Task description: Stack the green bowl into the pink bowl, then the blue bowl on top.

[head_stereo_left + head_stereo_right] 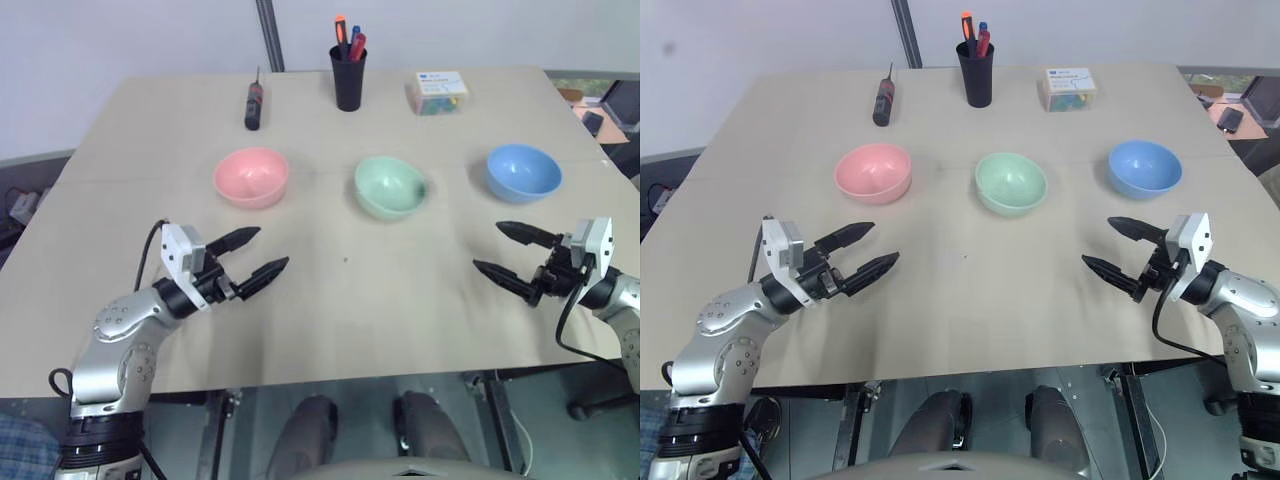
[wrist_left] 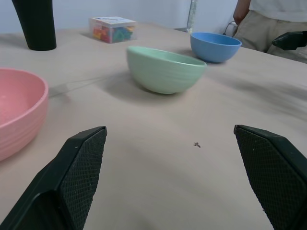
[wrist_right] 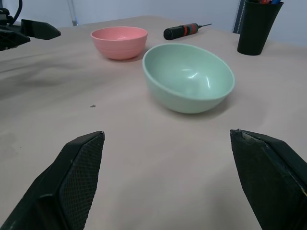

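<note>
The green bowl point(image 1: 390, 188) has the same shape as the pink bowl's flared sides point(image 1: 252, 190), so it will sit deep inside, with a thin line of the pink bowl showing, when the robot lowers it in.
Three small bowls stand apart in a row across the tan table: the pink bowl point(image 1: 251, 177) on the left, the green bowl point(image 1: 390, 186) in the middle, tilted slightly, and the blue bowl point(image 1: 523, 172) on the right. My left gripper point(image 1: 263, 253) hovers open in front of the pink bowl, pointing toward the middle. On the right, my right gripper point(image 1: 487, 248) is open too, in front of the blue bowl and aimed inward. Neither holds anything. The wrist views show the green bowl point(image 2: 164, 68) point(image 3: 188, 77) straight ahead of each gripper.
At the back of the table point(image 1: 340, 300) stand a black cup of pens point(image 1: 348, 70), a screwdriver point(image 1: 254, 103) and a small clear box point(image 1: 437, 92) of colourful bits. A person point(image 2: 271, 21) stands beyond the table's right side.
</note>
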Robot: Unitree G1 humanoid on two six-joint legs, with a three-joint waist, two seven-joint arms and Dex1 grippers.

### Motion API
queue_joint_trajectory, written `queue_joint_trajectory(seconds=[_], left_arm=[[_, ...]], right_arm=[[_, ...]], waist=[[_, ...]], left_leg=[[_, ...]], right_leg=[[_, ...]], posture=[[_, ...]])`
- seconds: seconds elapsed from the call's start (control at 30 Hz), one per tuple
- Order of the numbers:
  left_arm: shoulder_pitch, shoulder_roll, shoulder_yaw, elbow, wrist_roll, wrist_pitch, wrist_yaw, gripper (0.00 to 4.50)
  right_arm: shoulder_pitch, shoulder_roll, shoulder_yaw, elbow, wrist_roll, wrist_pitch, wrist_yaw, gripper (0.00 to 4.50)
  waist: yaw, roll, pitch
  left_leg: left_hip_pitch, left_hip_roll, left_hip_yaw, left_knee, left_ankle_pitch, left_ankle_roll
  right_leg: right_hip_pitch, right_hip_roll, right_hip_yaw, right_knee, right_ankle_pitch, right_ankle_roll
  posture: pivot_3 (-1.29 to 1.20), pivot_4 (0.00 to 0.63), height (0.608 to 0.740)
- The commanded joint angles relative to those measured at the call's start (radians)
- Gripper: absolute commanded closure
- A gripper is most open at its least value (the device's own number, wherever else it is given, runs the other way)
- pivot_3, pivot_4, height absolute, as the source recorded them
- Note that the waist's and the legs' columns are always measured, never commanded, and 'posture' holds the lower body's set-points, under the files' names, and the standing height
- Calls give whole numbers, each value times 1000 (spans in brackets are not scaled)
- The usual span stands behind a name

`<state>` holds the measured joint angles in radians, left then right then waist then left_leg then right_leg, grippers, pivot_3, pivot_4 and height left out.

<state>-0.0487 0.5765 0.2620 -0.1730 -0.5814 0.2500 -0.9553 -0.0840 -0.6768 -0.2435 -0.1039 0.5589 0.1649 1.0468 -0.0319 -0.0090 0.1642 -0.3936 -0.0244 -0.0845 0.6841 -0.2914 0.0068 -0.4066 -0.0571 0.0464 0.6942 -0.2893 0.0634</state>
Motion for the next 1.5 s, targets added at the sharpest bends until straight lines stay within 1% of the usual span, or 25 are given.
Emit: queue_joint_trajectory(seconds=[0.03, 0.2, 0.37, 0.43, 0.5, 0.6, 0.73, 0.9, 1.07, 1.17, 1.27, 1.33, 1.37, 1.4, 1.43, 1.47, 1.5], left_arm=[[-13, 1, 5, 0, -7, -21, -8, 0], [-21, 2, -1, -1, 1, -13, 2, 0], [-79, 20, -42, -14, 74, 12, 80, 0], [-115, 29, -63, -15, 129, 8, 123, 0], [-163, 49, -100, -18, 217, 5, 178, 0], [-229, 76, -139, 2, 295, 13, 212, 0], [-333, 106, -187, 98, 378, 24, 231, 0], [-441, 118, -224, 273, 465, -25, 245, 0], [-538, 124, -277, 462, 541, -96, 229, 0], [-626, 134, -327, 626, 599, -179, 190, 0], [-690, 128, -344, 730, 616, -223, 168, 0], [-728, 123, -361, 791, 634, -258, 149, 999], [-747, 116, -366, 820, 637, -271, 138, 1136], [-761, 111, -370, 844, 642, -283, 131, 1582], [-773, 107, -373, 863, 646, -292, 127, 1808], [-782, 105, -375, 879, 649, -301, 122, 2221], [-789, 102, -378, 894, 652, -314, 119, 2385]], right_arm=[[0, 4, -21, -41, 21, -4, -4, 94], [-3, 10, -20, -51, 18, -18, -2, 94], [-17, 33, 0, -122, 34, -16, -7, 94], [-32, 43, 13, -166, 46, 11, -26, 94], [-52, 58, 32, -205, 55, 26, -46, 94], [-70, 71, 49, -236, 61, 40, -66, 94], [-90, 80, 64, -256, 63, 49, -82, 94], [-96, 81, 63, -261, 59, 46, -91, 94], [-82, 85, 59, -270, 53, 36, -103, 94], [-70, 91, 58, -282, 47, 27, -114, 94], [-56, 93, 50, -287, 47, 22, -118, 94], [-50, 88, 43, -290, 49, 20, -116, 64], [-48, 86, 42, -290, 49, 19, -115, 64], [-47, 85, 41, -290, 50, 19, -114, 64], [-47, 84, 42, -289, 49, 18, -114, 64], [-48, 83, 42, -289, 48, 17, -114, 64], [-47, 83, 42, -289, 49, 18, -115, 64]], waist=[[0, 0, 0], [0, 0, 0], [2, 0, 0], [2, 0, 0], [2, 0, 0], [2, 0, 0], [6, -1, 0], [9, -1, 0], [13, -1, 0], [16, -1, 1], [16, -1, 1], [16, -1, 1], [16, -1, 1], [16, -1, 1], [16, -1, 1], [16, -1, 1], [15, -1, 1]], left_leg=[[0, 0, 0, 0, 0, 0], [0, 0, 0, 0, 0, 0], [0, 0, 0, 0, 0, 0], [0, 0, 0, 0, 0, 0], [0, 0, 0, 0, 0, 0], [0, 0, 0, 0, 0, 0], [0, -1, -1, 0, 0, 0], [0, -1, 0, 0, 1, -2], [-1, -1, -1, 0, 1, -2], [-2, -2, -1, 0, 1, -2], [-2, -2, -1, 0, 1, -2], [-4, -5, -2, 1, 2, -3], [-4, -5, -2, 1, 2, -3], [-4, -5, -2, 1, 2, -4], [-4, -5, -2, 1, 2, -4], [-4, -5, -2, 1, 2, -4], [-4, -5, -2, 1, 2, -3]], right_leg=[[0, 0, 0, 0, 0, 0], [0, 0, 0, 0, 0, 0], [0, 0, 0, 0, 0, 0], [0, 0, 0, 0, 0, 0], [0, 0, 0, 0, 0, 0], [0, 1, 0, 0, 0, 0], [0, 1, -1, 0, 0, 0], [0, 1, -1, 0, 0, 0], [-1, 1, -1, 0, 0, 0], [-1, 1, -1, 0, 0, 0], [-1, 1, -2, 0, 0, 0], [-2, 1, -2, 0, 0, 0], [-2, 1, -2, 0, 0, 0], [-2, 1, -2, 0, 0, 0], [-2, 1, -2, 0, 0, 0], [-2, 1, -2, 0, 0, 0], [-2, 1, -2, 0, 0, 0]], posture=[[0, 150, 740], [0, 150, 740], [0, 150, 740], [0, 150, 740], [0, 150, 740], [0, 150, 740], [0, 150, 740], [0, 150, 740], [0, 150, 740], [0, 150, 740], [0, 150, 740], [0, 150, 740], [0, 150, 740], [0, 150, 740], [0, 150, 740], [0, 150, 740], [0, 150, 740]])
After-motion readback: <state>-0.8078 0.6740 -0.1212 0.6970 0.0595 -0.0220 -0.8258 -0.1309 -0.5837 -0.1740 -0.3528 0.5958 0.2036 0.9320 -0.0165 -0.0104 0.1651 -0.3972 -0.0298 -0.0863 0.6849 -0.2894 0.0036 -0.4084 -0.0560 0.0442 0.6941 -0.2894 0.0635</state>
